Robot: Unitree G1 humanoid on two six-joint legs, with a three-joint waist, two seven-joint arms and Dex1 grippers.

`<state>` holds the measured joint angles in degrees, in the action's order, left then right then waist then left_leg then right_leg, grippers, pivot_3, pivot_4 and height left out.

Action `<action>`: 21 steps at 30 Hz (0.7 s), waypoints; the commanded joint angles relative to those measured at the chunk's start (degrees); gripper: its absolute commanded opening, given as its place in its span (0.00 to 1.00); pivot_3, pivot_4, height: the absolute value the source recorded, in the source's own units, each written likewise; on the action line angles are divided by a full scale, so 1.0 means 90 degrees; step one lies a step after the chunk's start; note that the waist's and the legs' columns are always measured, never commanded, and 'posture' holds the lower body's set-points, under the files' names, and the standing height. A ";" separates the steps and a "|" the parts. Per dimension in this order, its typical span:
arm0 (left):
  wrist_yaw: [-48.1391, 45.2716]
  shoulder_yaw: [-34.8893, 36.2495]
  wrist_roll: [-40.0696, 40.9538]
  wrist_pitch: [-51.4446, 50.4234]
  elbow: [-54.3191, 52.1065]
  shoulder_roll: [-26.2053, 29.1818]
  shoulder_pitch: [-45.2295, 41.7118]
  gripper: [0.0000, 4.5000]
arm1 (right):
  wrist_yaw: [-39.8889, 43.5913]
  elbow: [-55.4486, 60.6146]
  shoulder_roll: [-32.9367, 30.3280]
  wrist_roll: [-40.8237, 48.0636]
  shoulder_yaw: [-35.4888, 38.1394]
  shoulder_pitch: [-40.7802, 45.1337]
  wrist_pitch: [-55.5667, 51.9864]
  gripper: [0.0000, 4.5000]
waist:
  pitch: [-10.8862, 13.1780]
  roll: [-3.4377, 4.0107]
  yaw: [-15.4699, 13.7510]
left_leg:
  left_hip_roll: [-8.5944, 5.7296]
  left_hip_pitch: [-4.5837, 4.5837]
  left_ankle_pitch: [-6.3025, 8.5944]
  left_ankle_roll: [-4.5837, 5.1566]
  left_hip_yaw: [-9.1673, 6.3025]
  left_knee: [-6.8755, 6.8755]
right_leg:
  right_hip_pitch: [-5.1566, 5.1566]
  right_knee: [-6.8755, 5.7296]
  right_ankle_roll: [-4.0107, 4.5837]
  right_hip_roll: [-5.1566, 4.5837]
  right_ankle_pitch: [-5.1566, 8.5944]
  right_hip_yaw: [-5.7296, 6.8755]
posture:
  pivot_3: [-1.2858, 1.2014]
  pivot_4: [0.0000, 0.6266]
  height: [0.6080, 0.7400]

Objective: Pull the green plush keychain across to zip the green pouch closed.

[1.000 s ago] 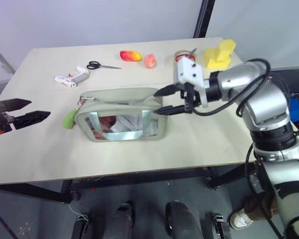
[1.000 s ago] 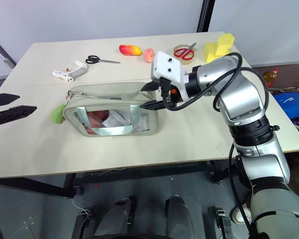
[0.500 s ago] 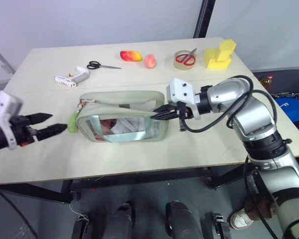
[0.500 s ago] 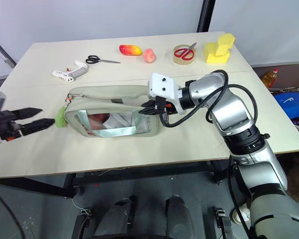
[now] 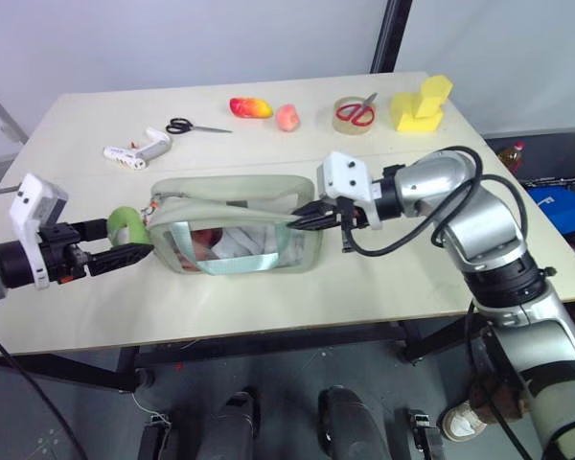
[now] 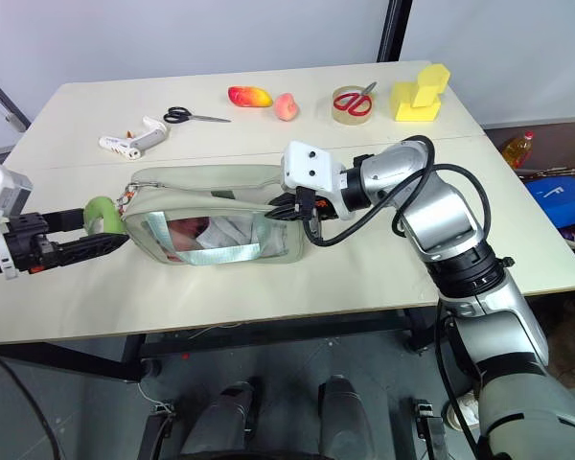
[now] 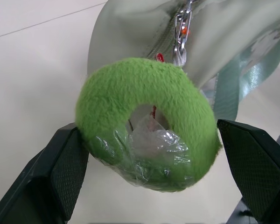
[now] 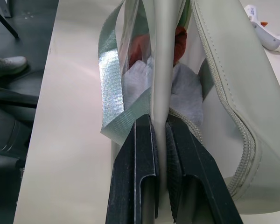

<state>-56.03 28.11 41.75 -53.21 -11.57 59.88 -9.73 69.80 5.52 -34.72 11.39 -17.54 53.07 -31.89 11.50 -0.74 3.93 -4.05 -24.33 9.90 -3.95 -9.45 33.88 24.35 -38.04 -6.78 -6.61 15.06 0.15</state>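
Observation:
I expect the green pouch's end (image 5: 163, 232) will bunch up into a fold when I hold it with my left gripper, because the zipper's edges (image 5: 232, 207) are open and sagging.
The green pouch (image 5: 235, 225) lies mid-table, its clear window facing me and red and white contents showing through. Its zipper gapes open along the top. The green plush keychain (image 5: 125, 224) hangs at the pouch's left end, clipped to the zipper pull (image 7: 181, 43). My left gripper (image 5: 125, 241) is open, and the keychain (image 7: 144, 135) sits between its fingers (image 7: 60, 172). My right gripper (image 5: 302, 218) is shut on the pouch's right end. In the right wrist view its fingers (image 8: 142, 163) pinch a pale green fabric edge (image 8: 158, 70).
Along the table's far side lie black scissors (image 5: 187, 126), a white handled tool (image 5: 139, 150), a red-yellow toy fruit (image 5: 251, 106), a pink peach toy (image 5: 287, 118), a tape roll with red scissors (image 5: 355, 112) and a yellow block (image 5: 422, 103). Bare tabletop (image 5: 268, 297) lies in front of the pouch.
My left gripper has moved right to the pouch's left end and now straddles the keychain. My right gripper has dropped slightly and shut on the pouch's right end.

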 commanded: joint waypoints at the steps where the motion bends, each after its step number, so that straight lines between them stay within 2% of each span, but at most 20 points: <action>1: -0.0002 -0.0172 -0.0182 0.0264 -0.0132 0.0061 0.0082 1.00 | -0.0017 0.0085 0.0066 0.0003 -0.0052 0.0086 0.0013 0.01 | 0.0000 0.0000 0.0000 | 0.0000 0.0000 0.0000 0.0000 0.0000 0.0000 | 0.0000 0.0000 0.0000 0.0000 0.0000 0.0000 | 0.52 0.24 1.00; 5: -0.0033 -0.0351 -0.0422 0.0494 -0.0107 0.0111 0.0208 1.00 | -0.0032 0.0133 0.0064 0.0036 -0.0039 0.0092 -0.0061 0.01 | 0.0000 0.0000 0.0000 | 0.0000 0.0000 0.0000 0.0000 0.0000 0.0000 | 0.0000 0.0000 0.0001 0.0000 0.0000 0.0000 | 0.52 0.24 1.00; 7: -0.0017 -0.0359 -0.0479 0.0543 -0.0061 0.0128 0.0196 0.88 | -0.0044 0.0141 0.0066 0.0039 -0.0038 0.0097 -0.0082 0.00 | 0.0000 0.0000 -0.0004 | 0.0000 0.0000 0.0000 0.0000 0.0000 0.0000 | 0.0000 0.0000 0.0001 0.0000 0.0000 0.0000 | 0.52 0.24 1.00; 8: -0.0010 -0.0363 -0.0508 0.0583 -0.0032 0.0126 0.0176 0.80 | -0.0052 0.0138 0.0072 0.0041 -0.0036 0.0102 -0.0093 0.00 | 0.0000 0.0000 -0.0005 | 0.0000 0.0000 0.0000 0.0000 -0.0001 0.0000 | 0.0000 0.0000 0.0001 0.0000 0.0000 0.0000 | 0.52 0.24 1.00; 14: 0.0065 -0.0229 -0.0400 0.0538 0.0297 0.0182 -0.0359 0.09 | -0.0121 0.0120 0.0129 0.0050 -0.0028 0.0116 -0.0153 0.00 | 0.0000 0.0000 -0.0006 | 0.0000 0.0000 0.0000 0.0000 -0.0001 0.0000 | -0.0001 0.0000 0.0001 0.0001 0.0000 0.0000 | 0.52 0.24 1.00; 15: 0.0060 -0.0217 -0.0409 0.0530 0.0351 0.0233 -0.0455 0.00 | -0.0128 0.0120 0.0137 0.0048 -0.0030 0.0114 -0.0157 0.00 | 0.0000 -0.0001 -0.0003 | 0.0000 0.0000 0.0000 0.0000 0.0000 0.0000 | -0.0001 0.0000 0.0001 0.0000 0.0000 0.0000 | 0.52 0.24 1.00; 21: -0.0149 -0.0305 -0.0222 0.0371 0.0871 0.0847 -0.1810 0.00 | -0.0176 0.0098 0.0188 0.0043 -0.0023 0.0111 -0.0157 0.00 | -0.0001 -0.0003 -0.0005 | -0.0001 -0.0001 0.0000 0.0000 -0.0001 0.0000 | -0.0001 0.0001 0.0000 0.0003 0.0000 0.0001 | 0.52 0.24 1.00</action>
<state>-56.53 24.09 38.75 -50.34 -4.08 65.65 -22.97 68.30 5.48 -33.60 11.47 -17.52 53.25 -33.46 11.49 -0.77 3.89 -4.06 -24.34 9.90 -3.95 -9.45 33.88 24.34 -38.04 -6.78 -6.59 15.06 0.16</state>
